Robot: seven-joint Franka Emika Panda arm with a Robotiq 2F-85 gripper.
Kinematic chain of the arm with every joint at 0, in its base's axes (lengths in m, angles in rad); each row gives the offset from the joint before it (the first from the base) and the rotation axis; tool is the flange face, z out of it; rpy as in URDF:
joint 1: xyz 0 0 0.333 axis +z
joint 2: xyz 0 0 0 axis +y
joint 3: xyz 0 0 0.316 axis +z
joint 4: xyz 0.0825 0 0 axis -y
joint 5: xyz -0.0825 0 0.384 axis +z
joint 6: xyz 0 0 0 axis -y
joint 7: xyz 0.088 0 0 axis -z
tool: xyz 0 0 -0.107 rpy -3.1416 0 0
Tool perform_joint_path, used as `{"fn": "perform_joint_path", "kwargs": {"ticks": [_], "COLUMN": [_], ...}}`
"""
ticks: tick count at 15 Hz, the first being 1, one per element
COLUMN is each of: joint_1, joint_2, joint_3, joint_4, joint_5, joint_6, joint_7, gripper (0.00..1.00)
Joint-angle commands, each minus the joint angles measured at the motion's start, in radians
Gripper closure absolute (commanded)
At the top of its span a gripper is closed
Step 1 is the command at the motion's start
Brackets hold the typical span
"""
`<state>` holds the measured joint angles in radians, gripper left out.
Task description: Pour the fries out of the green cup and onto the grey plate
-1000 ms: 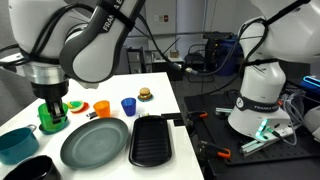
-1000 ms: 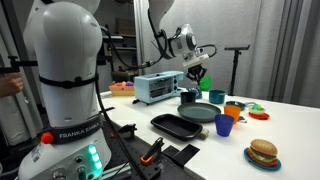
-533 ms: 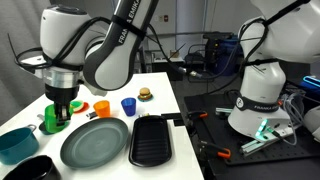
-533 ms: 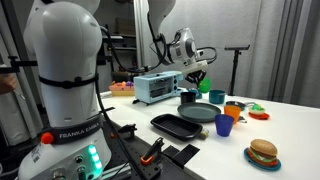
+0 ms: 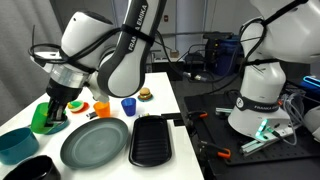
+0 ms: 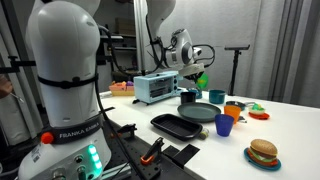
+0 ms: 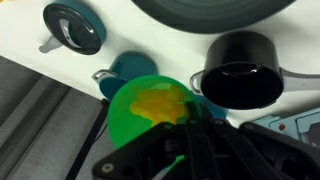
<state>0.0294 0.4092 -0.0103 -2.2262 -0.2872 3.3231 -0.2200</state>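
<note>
The green cup's base is hanging low and the fries are lying inside the cup. My gripper needs to swing the base up and tilt the cup's opening toward the grey plate.
My gripper is shut on the rim of the green cup and holds it tilted above the table, left of the grey plate. In an exterior view the green cup hangs under the gripper, above and behind the plate. In the wrist view the cup fills the middle, with the yellow fries lying inside it and the gripper fingers on its rim. The plate's edge shows at the top.
A teal bowl and a dark pan sit near the cup. A black tray, a blue cup, an orange piece and a toy burger lie around the plate. A toaster oven stands behind.
The gripper has lifted the green cup off the table and tipped it. The arm's wrist has rotated. The plate and other dishes have not moved.
</note>
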Motion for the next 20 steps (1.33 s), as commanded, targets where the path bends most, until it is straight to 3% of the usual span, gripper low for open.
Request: {"fn": "perform_joint_path", "kwargs": {"ticks": [1,3,9,20], "joint_1": [0.01,0.002,-0.065,-0.107], "joint_2": [-0.013,-0.006,0.038,0.062], "joint_3": [-0.052,-0.068,-0.013,0.1], "joint_4": [-0.058,-0.085,-0.149,-0.183], "joint_5": [0.021,0.043,0.085,0.058], "joint_6": [0.172,0.27,0.5,0.648], "joint_7": [0.005,0.011,0.097,0.365], "gripper": [0.99,0.99,0.99,0.99]}}
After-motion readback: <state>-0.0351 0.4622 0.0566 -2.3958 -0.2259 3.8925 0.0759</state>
